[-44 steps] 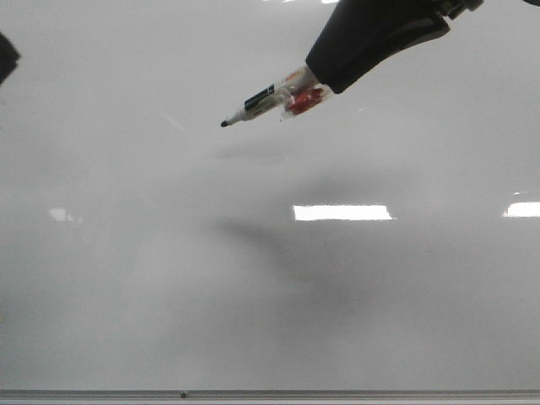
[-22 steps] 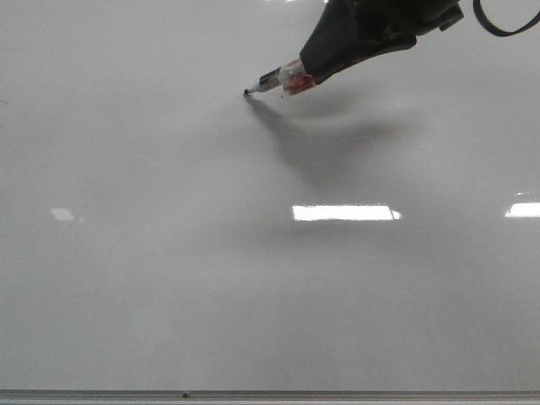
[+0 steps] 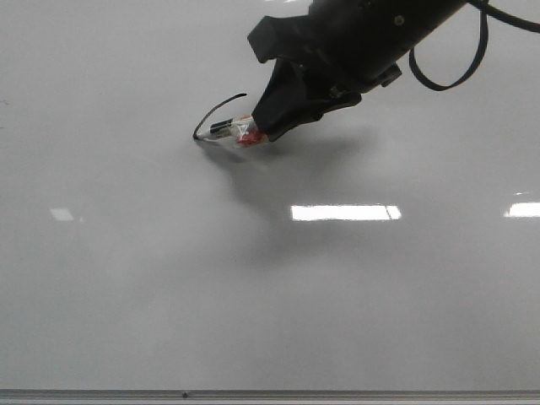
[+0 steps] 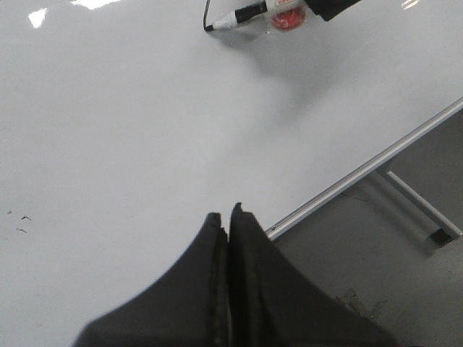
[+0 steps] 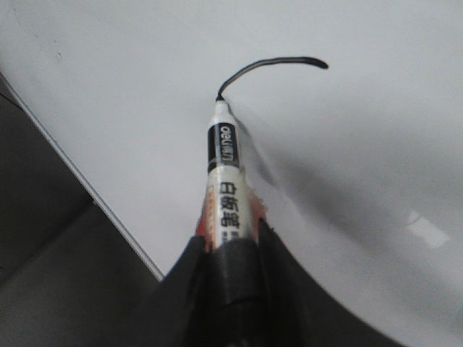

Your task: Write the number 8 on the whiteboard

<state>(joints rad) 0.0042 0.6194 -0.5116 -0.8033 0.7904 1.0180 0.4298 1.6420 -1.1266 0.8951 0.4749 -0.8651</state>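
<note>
My right gripper should, since the first arc (image 3: 197,132) curves far enough from its top end, swing the marker back under that top end for the 8's lower loop.
The whiteboard (image 3: 152,287) fills the front view, glossy pale grey with bright reflections. My right gripper (image 3: 268,128) is shut on a marker (image 3: 229,130) whose black tip touches the board. A short curved black stroke (image 3: 218,110) runs from the tip up to the right: the first arc of the number 8. The stroke (image 5: 268,66) and marker (image 5: 224,184) show in the right wrist view, held in my right gripper (image 5: 230,242). My left gripper (image 4: 226,217) is shut and empty over the board's near edge; the marker (image 4: 249,14) shows far off in its view.
The board's thin metal edge strip (image 3: 270,394) runs along the front. In the left wrist view the edge strip (image 4: 369,166) borders a grey floor with a frame bar (image 4: 419,206). A black cable (image 3: 460,72) hangs from the right arm.
The marker came down onto the board and moved left and toward the front, drawing a short curved stroke. The right arm now reaches lower and farther left.
</note>
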